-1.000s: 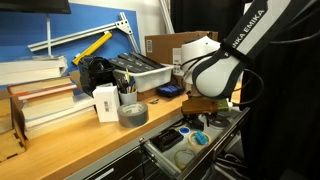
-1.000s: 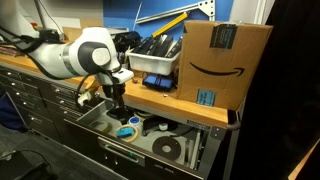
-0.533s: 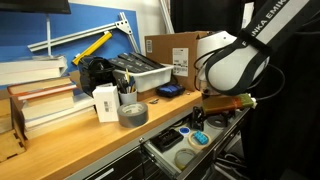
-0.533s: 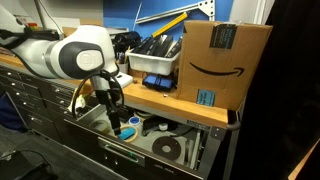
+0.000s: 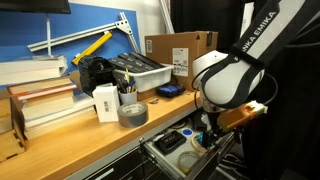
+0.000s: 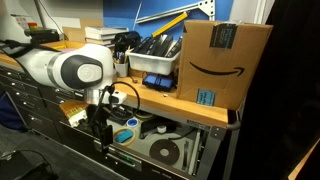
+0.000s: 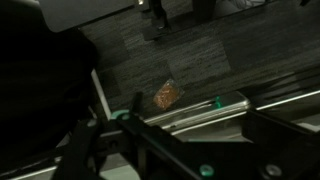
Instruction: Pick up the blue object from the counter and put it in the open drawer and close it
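Note:
I should bring my gripper down outside the drawer, because the gripper is hanging above the drawer's metal edge [image 7: 205, 113]. Then I should push the drawer's front [image 6: 127, 161] in under the counter.
The grey drawer [image 6: 150, 150] stands pulled out under the wooden counter [image 6: 170, 100], also seen in the other exterior view as drawer [image 5: 170, 148] below counter [image 5: 90, 135]. A small light-blue object [image 6: 131, 124] lies inside the drawer among other items. My gripper [image 6: 100, 138] hangs in front of the drawer's open side, apart from the blue object, and is partly hidden behind the arm [image 5: 225, 80]. In the wrist view my gripper [image 7: 195, 140] is open with nothing between its dark fingers, above the drawer's metal edge [image 7: 190, 105].
On the counter are a grey tape roll [image 5: 132, 113], a darker flat blue thing [image 5: 168, 90], a tray of tools [image 5: 135, 70], stacked books [image 5: 40, 95] and a cardboard box [image 6: 225, 60]. A small brown scrap [image 7: 167, 95] lies on the floor.
The gripper has opened and pulled out from over the drawer, moving down and toward its front. The light-blue object stays in the drawer.

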Controlling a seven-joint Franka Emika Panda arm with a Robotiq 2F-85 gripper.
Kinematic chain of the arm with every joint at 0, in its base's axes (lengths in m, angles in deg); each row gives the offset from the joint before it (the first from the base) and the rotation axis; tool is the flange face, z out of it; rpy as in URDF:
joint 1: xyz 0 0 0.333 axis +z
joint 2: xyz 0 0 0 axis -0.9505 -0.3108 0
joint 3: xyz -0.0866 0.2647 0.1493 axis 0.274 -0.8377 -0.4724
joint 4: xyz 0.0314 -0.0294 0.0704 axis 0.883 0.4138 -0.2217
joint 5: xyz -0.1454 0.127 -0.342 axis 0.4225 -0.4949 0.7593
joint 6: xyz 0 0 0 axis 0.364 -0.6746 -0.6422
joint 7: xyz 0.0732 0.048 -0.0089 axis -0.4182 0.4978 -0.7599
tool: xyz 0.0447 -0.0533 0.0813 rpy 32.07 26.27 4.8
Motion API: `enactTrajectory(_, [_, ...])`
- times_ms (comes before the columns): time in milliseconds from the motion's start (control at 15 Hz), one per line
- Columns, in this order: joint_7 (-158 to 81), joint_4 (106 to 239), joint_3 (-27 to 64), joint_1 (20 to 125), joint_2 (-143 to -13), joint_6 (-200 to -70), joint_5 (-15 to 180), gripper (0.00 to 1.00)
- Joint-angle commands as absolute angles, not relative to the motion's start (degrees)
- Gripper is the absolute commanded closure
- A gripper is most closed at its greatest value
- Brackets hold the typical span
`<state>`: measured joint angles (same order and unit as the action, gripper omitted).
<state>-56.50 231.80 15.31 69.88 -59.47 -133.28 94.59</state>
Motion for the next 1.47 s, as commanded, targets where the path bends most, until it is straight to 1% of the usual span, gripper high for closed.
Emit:
enactTrajectory(0, [-43.9,232.2,16.0,69.9,-57.5,-129.8,90.6,0.00])
enactTrajectory(400, [-23.5,229.5,17.6,69.1,-59.2,-116.2,86.6,0.00])
enactTrajectory(467, [-23.7,228.9,17.6,69.2,-60.0,-113.7,87.4,0.00])
enactTrajectory(533, [-27.1,228.9,17.3,69.3,-60.8,-114.1,88.3,0.00])
enactTrajectory(667, [-32.8,229.5,16.4,70.1,-62.6,-118.2,88.2,0.00])
enactTrajectory(867, [-44.1,230.0,15.0,71.5,-65.5,-131.0,88.2,0.00])
enactTrajectory(1000, [-46.9,229.3,14.6,71.9,-65.9,-134.3,86.7,0.00])
enactTrajectory(1400, [-52.4,225.5,11.8,74.4,-67.1,-145.5,72.4,0.00])
